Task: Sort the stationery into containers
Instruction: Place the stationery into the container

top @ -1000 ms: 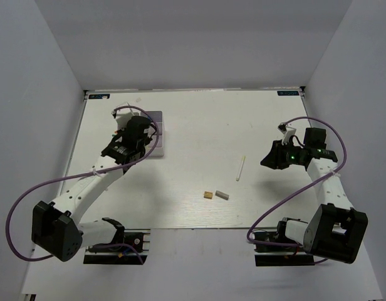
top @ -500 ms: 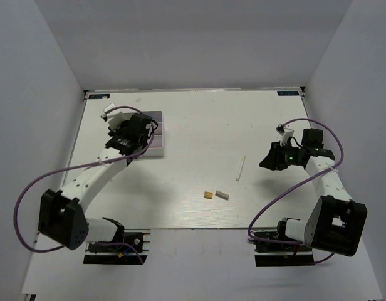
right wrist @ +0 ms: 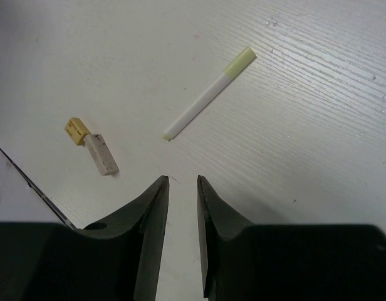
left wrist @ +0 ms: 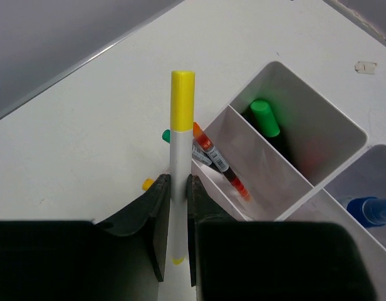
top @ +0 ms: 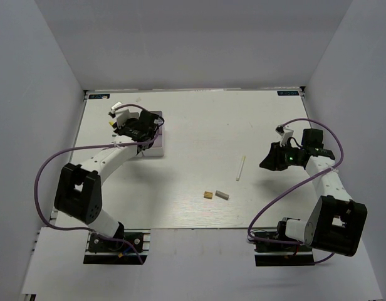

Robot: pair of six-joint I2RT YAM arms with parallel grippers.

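Note:
The yellow tip (left wrist: 148, 184) at the tray's end compartment matches the stick I am holding, so my left gripper goes on carrying the stick until it hangs over that compartment and then lets go.
My left gripper (left wrist: 178, 188) is shut on a thin white stick with a yellow tip (left wrist: 180, 138), held upright beside the white divided tray (left wrist: 262, 147). In the overhead view this gripper (top: 123, 123) hovers at the tray's (top: 158, 149) far-left side. The tray holds a green-capped marker (left wrist: 265, 117), a red pen (left wrist: 223, 168) and a blue bottle (left wrist: 368, 210). My right gripper (right wrist: 182, 180) (top: 268, 160) is open and empty above the table. Ahead of it lie another white yellow-tipped stick (right wrist: 208, 94) (top: 241, 167), a tan eraser (right wrist: 76, 130) (top: 208, 195) and a grey eraser (right wrist: 101, 153) (top: 223, 195).
White walls close in the table on the left, right and back. The left arm's purple cable (top: 49, 169) loops out over the table's left edge. The right arm's cable (top: 318, 122) arcs over its wrist.
The left arm has swung further back and slightly right over the tray with the stick still in its grip. The right arm has barely moved.

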